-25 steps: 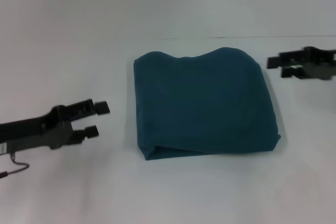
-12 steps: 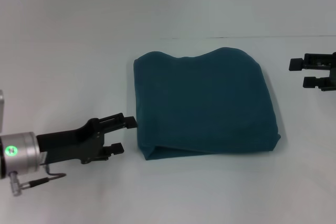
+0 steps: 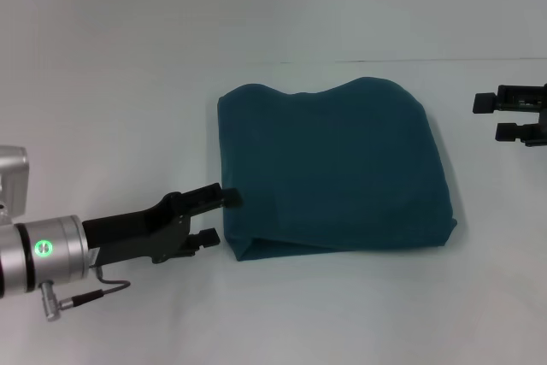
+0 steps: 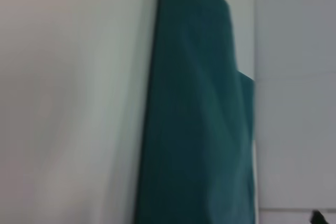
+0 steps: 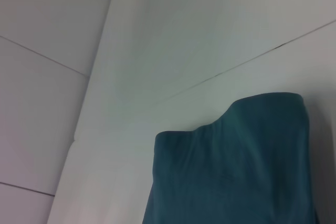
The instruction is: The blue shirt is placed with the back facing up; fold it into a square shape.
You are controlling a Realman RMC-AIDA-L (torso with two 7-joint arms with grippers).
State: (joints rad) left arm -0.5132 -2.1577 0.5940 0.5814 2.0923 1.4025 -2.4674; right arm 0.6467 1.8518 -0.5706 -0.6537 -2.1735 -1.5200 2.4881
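Next, I reach in and pinch the corner [image 3: 233, 237] before pulling the shirt closer, because my left gripper's lower finger is short of the blue shirt's near corner [image 3: 238, 250].
The blue shirt [image 3: 329, 168] lies folded into a rough square in the middle of the white table, plain side up, with a wavy far edge. It also fills much of the left wrist view [image 4: 197, 119] and the lower part of the right wrist view [image 5: 236, 166]. My left gripper [image 3: 220, 216] is open at the shirt's near left corner, its upper finger touching the left edge and its lower finger just short of the fold. My right gripper [image 3: 489, 117] is open and hangs off the shirt's far right side, well apart from the cloth.
The white table [image 3: 128, 108] runs all around the shirt. A thin seam [image 3: 479, 61] crosses the table behind the shirt. A cable loops under the left wrist [image 3: 81, 297].
My left arm has moved right and slightly toward the near side, from well left of the shirt to its near left corner. My right gripper drew back to the right and then held still.
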